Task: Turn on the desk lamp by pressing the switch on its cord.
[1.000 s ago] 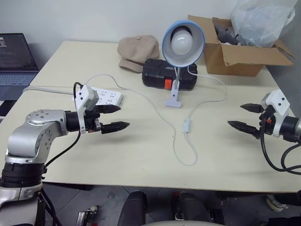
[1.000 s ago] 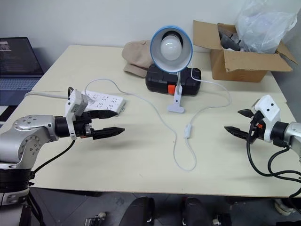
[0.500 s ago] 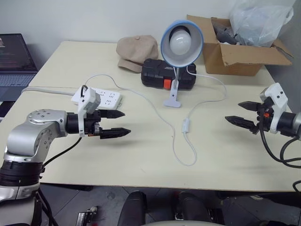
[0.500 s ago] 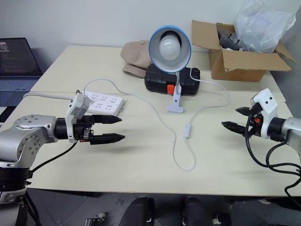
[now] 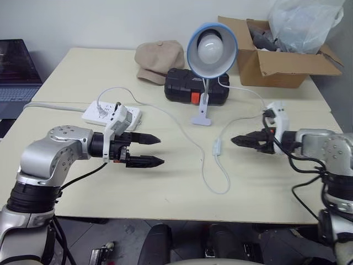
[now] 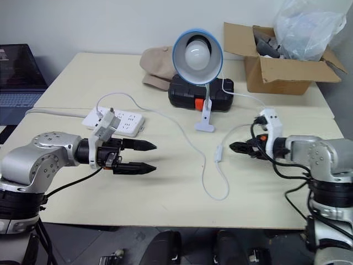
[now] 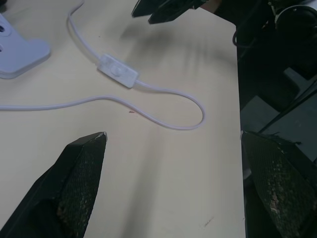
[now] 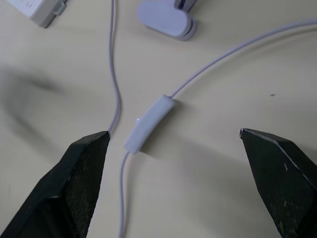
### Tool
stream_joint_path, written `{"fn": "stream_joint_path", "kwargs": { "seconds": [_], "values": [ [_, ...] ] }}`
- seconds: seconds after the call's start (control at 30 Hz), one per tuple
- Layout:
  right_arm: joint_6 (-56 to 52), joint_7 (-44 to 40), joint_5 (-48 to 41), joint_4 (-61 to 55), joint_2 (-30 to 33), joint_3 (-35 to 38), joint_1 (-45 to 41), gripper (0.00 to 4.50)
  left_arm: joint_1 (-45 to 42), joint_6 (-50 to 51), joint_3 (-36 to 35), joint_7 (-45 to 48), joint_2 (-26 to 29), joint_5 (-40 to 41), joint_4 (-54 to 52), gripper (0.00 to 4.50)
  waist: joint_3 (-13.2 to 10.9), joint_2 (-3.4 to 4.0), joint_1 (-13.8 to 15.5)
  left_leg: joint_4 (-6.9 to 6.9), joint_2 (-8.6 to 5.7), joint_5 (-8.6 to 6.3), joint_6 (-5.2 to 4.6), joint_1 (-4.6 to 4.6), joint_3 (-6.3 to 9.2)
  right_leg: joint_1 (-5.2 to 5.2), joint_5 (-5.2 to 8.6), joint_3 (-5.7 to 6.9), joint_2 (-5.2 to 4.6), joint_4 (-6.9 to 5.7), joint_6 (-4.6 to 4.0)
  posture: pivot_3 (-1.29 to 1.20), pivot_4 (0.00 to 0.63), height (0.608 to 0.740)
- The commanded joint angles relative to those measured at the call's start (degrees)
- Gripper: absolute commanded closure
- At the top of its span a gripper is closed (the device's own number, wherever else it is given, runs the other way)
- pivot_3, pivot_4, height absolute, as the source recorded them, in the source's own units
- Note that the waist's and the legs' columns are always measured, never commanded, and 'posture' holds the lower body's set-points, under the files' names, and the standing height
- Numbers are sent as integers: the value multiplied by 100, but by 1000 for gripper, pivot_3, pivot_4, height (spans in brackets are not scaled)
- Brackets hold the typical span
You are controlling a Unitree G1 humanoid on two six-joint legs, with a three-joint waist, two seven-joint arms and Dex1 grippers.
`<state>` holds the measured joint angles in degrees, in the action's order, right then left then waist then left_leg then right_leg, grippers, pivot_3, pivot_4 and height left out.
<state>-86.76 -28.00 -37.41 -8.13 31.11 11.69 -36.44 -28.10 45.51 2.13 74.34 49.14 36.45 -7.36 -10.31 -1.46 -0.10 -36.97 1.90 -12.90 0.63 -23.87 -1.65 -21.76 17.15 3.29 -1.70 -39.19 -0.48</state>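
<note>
The switch points into their open gap (image 8: 150, 124), that of my right gripper's fingers, so it should keep moving over the white switch (image 5: 217, 147) until they are beside the switch's long sides, then close.
The desk lamp (image 5: 212, 47), with a light-blue shade and an unlit white bulb, stands on its white clamp base at the table's middle back. Its thin white cord (image 5: 222, 179) loops toward the front edge. The small white switch (image 5: 218, 146) rests on its narrow side on the table partway along it, its button facing sideways. My right gripper (image 5: 234, 141) is open just right of the switch, pointing at it. In the right wrist view the switch (image 8: 148, 123) lies between the spread fingers, untouched. My left gripper (image 5: 161, 150) hovers open, well left of the switch, holding nothing.
A white power strip (image 5: 113, 114) lies behind my left gripper. A black case (image 5: 196, 87) and a beige cap (image 5: 160, 58) sit behind the lamp. A cardboard box (image 5: 276, 49) with a plastic bag fills the back right corner. A laptop (image 5: 16, 69) stands off the table's left.
My right gripper has swung left across the table to just beside the switch and rolled over. My left gripper has shifted a little to the right and turned inward.
</note>
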Motion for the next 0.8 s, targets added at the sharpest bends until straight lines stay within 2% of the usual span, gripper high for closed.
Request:
{"fn": "stream_joint_path", "kwargs": {
  "seconds": [0.03,0.2,0.43,0.8],
  "values": [
    [-423,451,124,251,-593,264,-440,87,-36,-147,56,-5,-132,11,-187,0,0,0,0,0,-1,0,0,1,-3,-2,0,-4,0,-2,0,0,150,740],
    [-422,812,400,789,-1136,250,-835,87,-10,-263,116,-19,-251,-50,-190,0,0,0,-3,0,-2,0,-1,-5,-22,-29,0,-29,0,-28,0,0,150,740],
    [-67,933,711,1424,-1374,-40,-1087,87,77,-374,124,-62,-353,-73,-190,0,0,0,-10,1,-4,-1,-3,-7,-39,-50,0,-53,2,-46,0,0,150,740],
    [73,950,882,1873,-1561,-82,-1270,87,190,-459,117,-149,-396,-63,-239,0,0,0,-23,1,-1,-1,-4,-5,-43,-55,0,-63,8,-53,0,0,150,740]
  ]
}}
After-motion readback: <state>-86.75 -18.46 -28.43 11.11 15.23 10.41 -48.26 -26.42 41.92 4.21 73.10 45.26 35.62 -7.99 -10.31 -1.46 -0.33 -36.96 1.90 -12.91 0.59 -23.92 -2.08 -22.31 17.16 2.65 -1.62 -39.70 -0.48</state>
